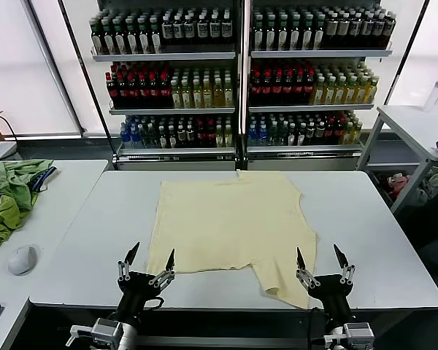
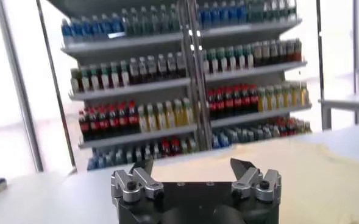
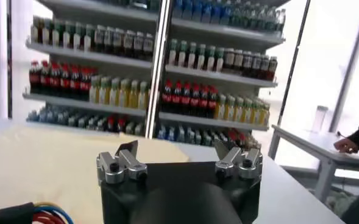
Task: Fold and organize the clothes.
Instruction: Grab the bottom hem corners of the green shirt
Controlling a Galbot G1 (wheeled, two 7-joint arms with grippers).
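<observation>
The open fingers of my left gripper are in line with the pale yellow T-shirt's flat front corner (image 1: 154, 265), so it should go on down before they close on the corner's hem (image 1: 152, 271).
The pale yellow T-shirt (image 1: 233, 222) lies spread flat on the white table (image 1: 87, 240), with one corner reaching down towards the front right edge. My left gripper (image 1: 151, 257) is open and empty at the table's front edge, by the shirt's front left corner. My right gripper (image 1: 320, 257) is open and empty at the front edge, just right of the shirt's lower right corner. The shirt shows beyond the open left gripper (image 2: 192, 164) as a pale sheet (image 2: 289, 161), and beyond the open right gripper (image 3: 178, 149) as well (image 3: 39, 164).
A heap of green and purple garments (image 1: 7, 197) and a white mouse (image 1: 22, 259) lie on the side table at the left. Shelves of bottles (image 1: 237, 73) stand behind the table. Another table (image 1: 416, 124) with clothes under it stands at the right.
</observation>
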